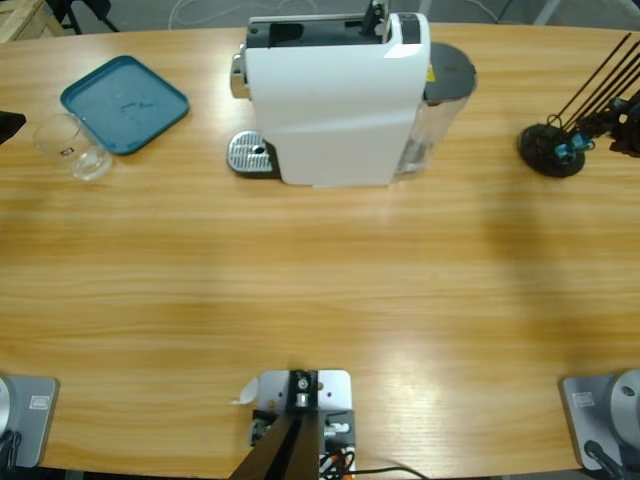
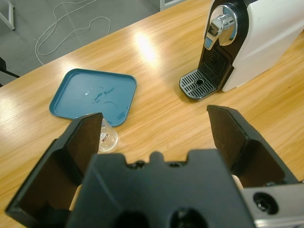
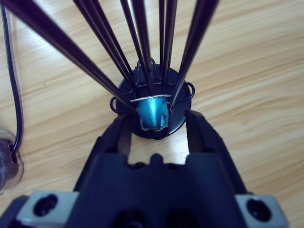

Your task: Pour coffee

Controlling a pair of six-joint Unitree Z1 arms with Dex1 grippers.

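Blue patches (image 1: 571,148) can be seen low over the rack's black base, so I expect more capsules to stay in the rack when I pick up the blue capsule (image 3: 153,113).
The white coffee machine (image 1: 335,100) stands at the back middle of the table, its metal drip grate (image 1: 250,155) bare. A clear glass tumbler (image 1: 72,147) stands at the far left; no coffee shows in it or anywhere else. My left gripper (image 2: 152,126) hovers open over the table, the tumbler (image 2: 108,137) just beyond its left jaw. My right gripper (image 3: 156,130) is open, one jaw on each side of a blue capsule (image 3: 153,113) that hangs low in the black wire capsule rack (image 3: 152,95). In the high view that rack (image 1: 550,150) is at the far right.
A teal tray (image 1: 125,103) lies just behind the tumbler at the back left, shown also in the left wrist view as the teal tray (image 2: 92,97). The rack's long black rods (image 1: 600,80) slant up to the right. The table's far edge runs close behind the machine.
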